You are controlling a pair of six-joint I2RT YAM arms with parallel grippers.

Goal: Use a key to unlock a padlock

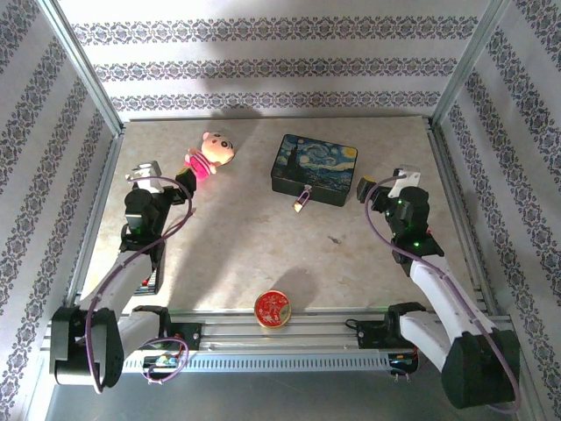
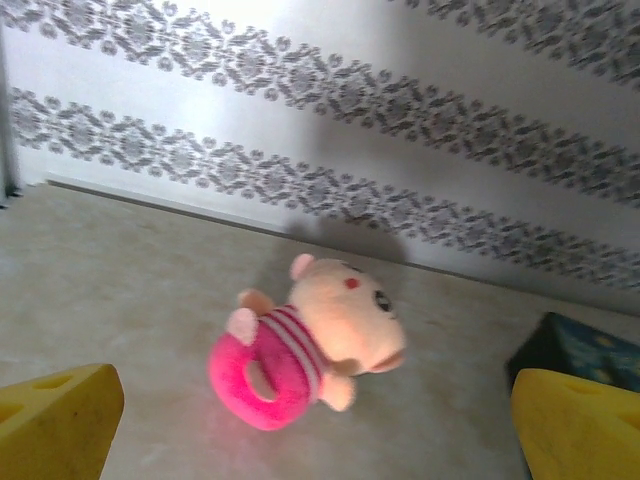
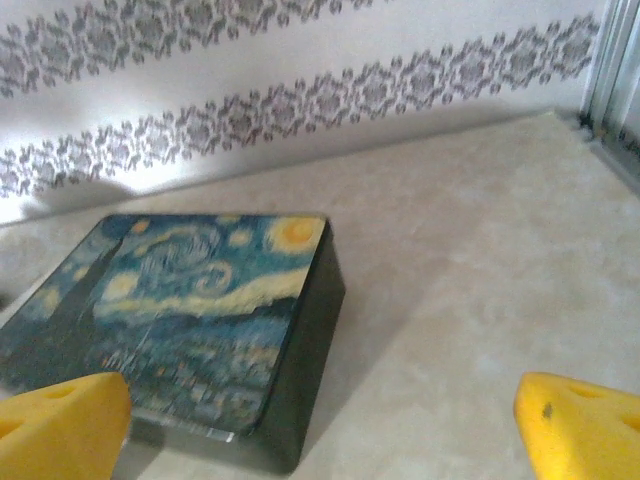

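My right gripper keeps moving toward the key with open fingers, as the key is lying clear (image 1: 334, 239) of the blue box, and closes on the key's head (image 1: 337, 241).
The tiny brass padlock (image 1: 302, 200) hangs at the front edge of the painted blue box (image 1: 315, 168), on the table's far middle. I cannot make out the key; it is hidden or too small to tell. My left gripper (image 1: 166, 175) hovers at the left, open, with its yellow fingertips (image 2: 60, 420) wide apart and nothing between them. At the right, my right gripper (image 1: 386, 181) is also open and empty, just right of the box. In the right wrist view the box lid (image 3: 170, 310) lies ahead and to the left of the right gripper (image 3: 320, 430).
A pink and cream plush toy (image 1: 209, 155) lies just beyond the left gripper (image 2: 318, 425), close to the box's left. A round red-gold tin (image 1: 273, 309) sits at the near table edge, between the arm bases. Patterned walls enclose the table on three sides.
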